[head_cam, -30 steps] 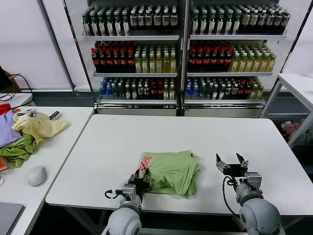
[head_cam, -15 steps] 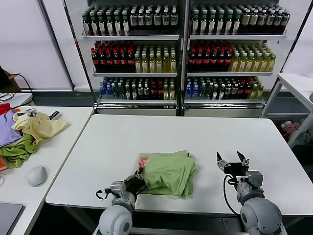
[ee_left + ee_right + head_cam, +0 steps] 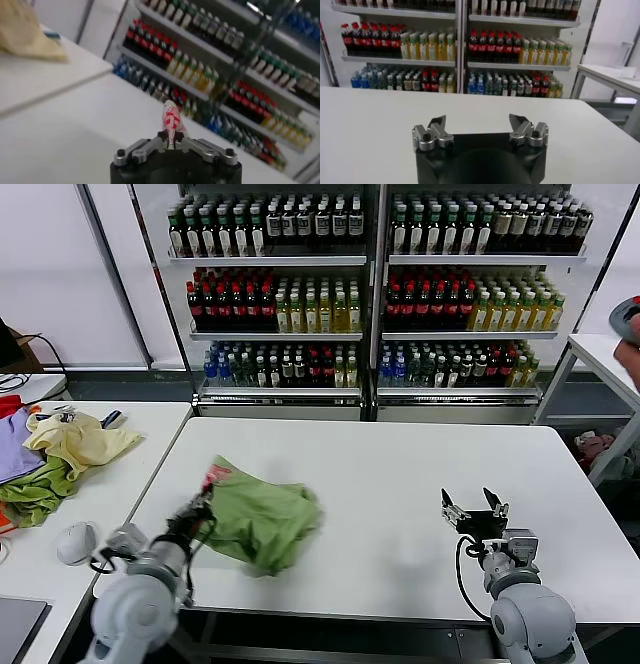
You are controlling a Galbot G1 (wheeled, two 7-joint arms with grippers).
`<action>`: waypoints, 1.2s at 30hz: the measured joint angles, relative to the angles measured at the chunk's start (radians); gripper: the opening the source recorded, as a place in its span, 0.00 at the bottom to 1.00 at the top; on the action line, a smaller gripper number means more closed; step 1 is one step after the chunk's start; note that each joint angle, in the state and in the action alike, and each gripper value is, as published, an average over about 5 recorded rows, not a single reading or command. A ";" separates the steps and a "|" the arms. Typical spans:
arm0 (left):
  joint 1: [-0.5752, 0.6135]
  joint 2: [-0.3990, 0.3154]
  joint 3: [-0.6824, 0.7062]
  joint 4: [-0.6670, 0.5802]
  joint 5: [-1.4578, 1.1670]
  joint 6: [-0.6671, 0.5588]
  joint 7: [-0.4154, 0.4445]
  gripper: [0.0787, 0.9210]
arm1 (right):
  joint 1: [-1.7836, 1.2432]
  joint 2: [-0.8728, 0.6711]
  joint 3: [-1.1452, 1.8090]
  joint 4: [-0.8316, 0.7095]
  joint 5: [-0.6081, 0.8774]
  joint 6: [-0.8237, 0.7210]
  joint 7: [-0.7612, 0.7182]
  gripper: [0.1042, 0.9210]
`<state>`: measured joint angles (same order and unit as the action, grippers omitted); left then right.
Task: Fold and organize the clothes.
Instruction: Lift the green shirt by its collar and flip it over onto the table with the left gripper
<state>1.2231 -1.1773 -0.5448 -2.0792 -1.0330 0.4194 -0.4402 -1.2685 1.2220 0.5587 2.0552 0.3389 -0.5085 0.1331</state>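
Observation:
The T-shirt's printed edge (image 3: 216, 475) is far from the robot's right gripper, so next the left gripper swings that edge back toward the table's middle (image 3: 362, 502) for the right gripper to take.
The light sage-green T-shirt (image 3: 265, 519) hangs bunched over the left part of the white table (image 3: 400, 464). Its red-and-white graphic (image 3: 215, 476) points up at its left end. My left gripper (image 3: 196, 520) is shut on that printed edge and holds it above the table near the front left corner. In the left wrist view the graphic (image 3: 171, 116) stands up from between the closed fingers of the left gripper (image 3: 171, 138). My right gripper (image 3: 475, 508) stays near the front right of the table. It is open and holds nothing, as the right wrist view (image 3: 479, 120) also shows.
A side table (image 3: 120, 484) to the left carries a pale yellow garment (image 3: 80, 440), a darker green one (image 3: 35, 492), a purple one (image 3: 14, 452) and a grey mouse (image 3: 75, 542). Bottle shelves (image 3: 375, 294) stand behind. Another white table (image 3: 612, 352) is at the far right.
My left gripper closed on the shirt's printed edge, then swung left and up, dragging the folded shirt from the table's front middle to the left and bunching it. The right arm stayed put.

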 measured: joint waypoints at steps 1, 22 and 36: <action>-0.002 0.015 -0.026 -0.011 -0.024 0.002 -0.003 0.05 | 0.001 0.000 -0.001 0.000 0.000 0.001 0.000 0.88; -0.124 -0.110 0.294 0.057 0.207 -0.004 0.041 0.05 | 0.000 0.005 0.006 -0.002 -0.002 0.028 -0.007 0.88; -0.252 -0.328 0.602 0.324 0.487 -0.042 0.096 0.27 | 0.035 -0.014 -0.001 -0.032 0.008 0.037 -0.012 0.88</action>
<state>0.9715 -1.5058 0.0576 -1.7554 -0.5459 0.3773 -0.3443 -1.2340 1.2079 0.5578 2.0234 0.3469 -0.4718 0.1215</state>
